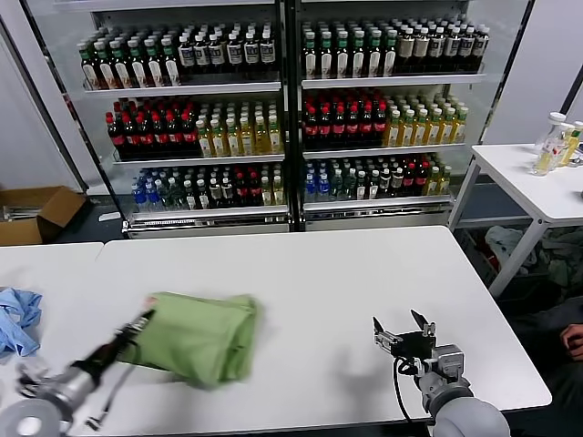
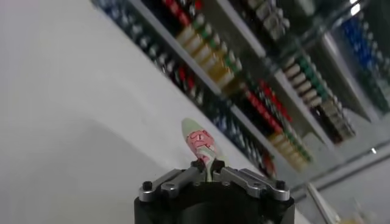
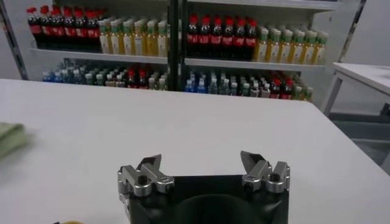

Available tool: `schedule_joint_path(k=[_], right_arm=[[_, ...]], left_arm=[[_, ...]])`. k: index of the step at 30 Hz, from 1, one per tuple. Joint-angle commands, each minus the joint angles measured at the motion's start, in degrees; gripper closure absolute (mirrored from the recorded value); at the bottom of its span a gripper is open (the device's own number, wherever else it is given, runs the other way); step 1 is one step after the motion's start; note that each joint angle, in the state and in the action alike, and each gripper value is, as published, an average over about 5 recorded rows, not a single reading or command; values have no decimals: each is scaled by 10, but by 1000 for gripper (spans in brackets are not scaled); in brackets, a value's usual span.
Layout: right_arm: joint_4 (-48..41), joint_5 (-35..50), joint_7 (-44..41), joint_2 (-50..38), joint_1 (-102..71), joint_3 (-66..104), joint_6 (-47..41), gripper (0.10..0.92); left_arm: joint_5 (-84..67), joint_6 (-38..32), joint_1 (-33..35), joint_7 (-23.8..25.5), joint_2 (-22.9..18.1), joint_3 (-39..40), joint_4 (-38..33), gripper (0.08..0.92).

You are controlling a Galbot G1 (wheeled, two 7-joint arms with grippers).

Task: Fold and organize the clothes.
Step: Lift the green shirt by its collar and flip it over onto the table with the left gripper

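The light green polo shirt has its plain side (image 1: 198,335) facing up and its print underneath, so next my left gripper brings the pinched printed edge (image 1: 152,302) back across to flip the shirt over.
The light green polo shirt (image 1: 200,337) lies bunched and partly folded on the white table (image 1: 310,282), left of centre. My left gripper (image 1: 144,320) is shut on the shirt's left edge. In the left wrist view the jaws pinch a fold of the shirt (image 2: 200,141) showing its pink-and-white print, with my left gripper (image 2: 207,165) closed around it. My right gripper (image 1: 401,330) is open and empty, low over the table's front right, well apart from the shirt. In the right wrist view my right gripper (image 3: 201,163) stands wide open, and the shirt's edge (image 3: 11,137) shows far off.
A small light-blue cloth (image 1: 16,319) lies at the table's left edge. Shelves of bottles (image 1: 282,100) stand behind the table. A second white table (image 1: 537,177) with bottles is at the right. A cardboard box (image 1: 32,214) sits on the floor at left.
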Motion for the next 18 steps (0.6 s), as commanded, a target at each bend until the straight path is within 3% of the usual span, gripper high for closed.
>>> schedule_joint_path(k=[1,4,8,13,15,18], right_arm=[[0,-6,-1,-5,1,-1,4,203],[4,-12,-1,-7,3,-4,4,202],[8,-27,-3,-9,0,-7,5,203],[14,-43,-7,-16,-12,-3,12,202],[17,-46,-8,-19,-18,2,16,202],[22,-47,-9,-23,-25,9,20,203]], left_arm=[[30,2,22,-1,135,-267,-57,882],[170,-7,31,11,139,-225,-111,882],[538,-82,53,28,104,-51,-141,882],[970,-202,47,-6,44,193,-8,882],[1071,-229,41,-21,25,242,29,882],[1156,-239,46,-22,6,284,12,882]])
